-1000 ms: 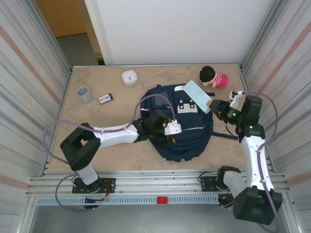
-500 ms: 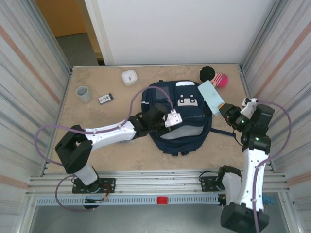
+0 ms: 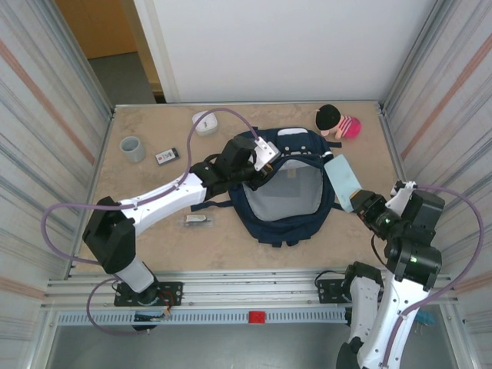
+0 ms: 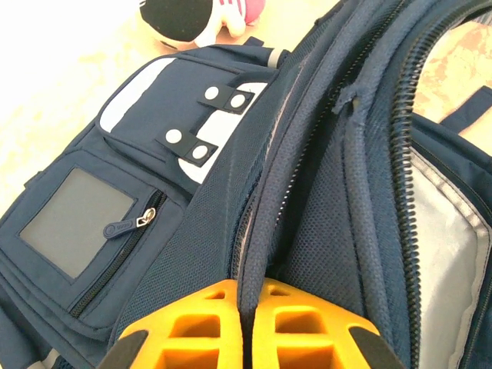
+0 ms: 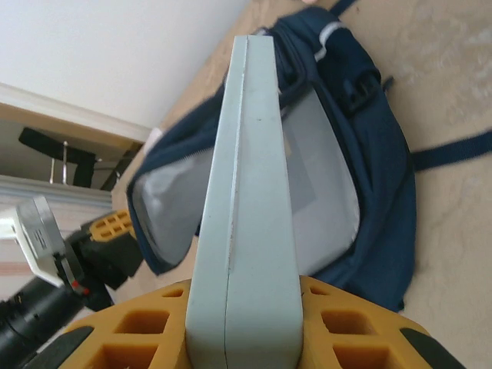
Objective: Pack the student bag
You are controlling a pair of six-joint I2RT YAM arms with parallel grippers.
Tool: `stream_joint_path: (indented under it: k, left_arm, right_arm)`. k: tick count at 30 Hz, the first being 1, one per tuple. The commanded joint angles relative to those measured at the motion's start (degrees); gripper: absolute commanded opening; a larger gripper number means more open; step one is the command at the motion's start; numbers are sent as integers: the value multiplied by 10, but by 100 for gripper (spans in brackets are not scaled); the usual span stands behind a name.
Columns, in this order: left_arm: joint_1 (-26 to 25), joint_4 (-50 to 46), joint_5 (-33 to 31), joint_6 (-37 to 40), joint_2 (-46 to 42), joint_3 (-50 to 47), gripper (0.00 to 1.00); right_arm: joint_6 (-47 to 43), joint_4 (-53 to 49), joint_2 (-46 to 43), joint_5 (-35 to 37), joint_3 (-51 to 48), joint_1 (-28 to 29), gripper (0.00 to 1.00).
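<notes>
My left gripper is holding the bag open and the case's loose end (image 3: 335, 162) faces the grey lining (image 3: 289, 194), so my right gripper keeps going inside and lets go there.
The student bag (image 3: 307, 223) lies mid-table, navy with white stripes. Its main compartment is held open and the grey lining (image 3: 288, 196) shows. My left gripper (image 3: 254, 171) is at the bag's far left rim, shut on the navy padded edge of the opening (image 4: 257, 254), with the orange fingers (image 4: 192, 327) pressed on either side of it. The front pocket and white buckle patch (image 4: 204, 146) hang beyond. My right gripper (image 3: 358, 203) hovers at the bag's right side, shut on a pale blue-green flat case (image 3: 343, 181), seen edge-on (image 5: 246, 192) pointing toward the open bag (image 5: 377, 161).
A doll with black hair and a pink striped body (image 3: 338, 121) lies at the far right. A white round object (image 3: 201, 123), a grey cup (image 3: 131, 147) and a small dark card (image 3: 166, 156) sit at the far left. A small slim item (image 3: 197, 220) lies left of the bag.
My left gripper shut on the bag's opening edge and pulled it toward the far side, spreading the compartment open. My right arm drew back toward the near right with the case.
</notes>
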Motion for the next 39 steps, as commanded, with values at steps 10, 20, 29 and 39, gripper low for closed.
stream_joint_path:
  k: [10, 20, 29, 39]
  left_arm:
    - [4, 37, -3, -42, 14, 54, 0]
    - [5, 39, 22, -58, 11, 74, 0]
    - [5, 53, 48, -97, -8, 71, 0]
    - [7, 76, 82, -132, -24, 64, 0]
  right_arm:
    - [69, 40, -31, -216, -129, 6, 19]
    - [244, 277, -40, -74, -237, 205, 19]
    - [388, 576, 42, 175, -341, 412, 17]
    - [425, 830, 159, 358, -395, 533, 17]
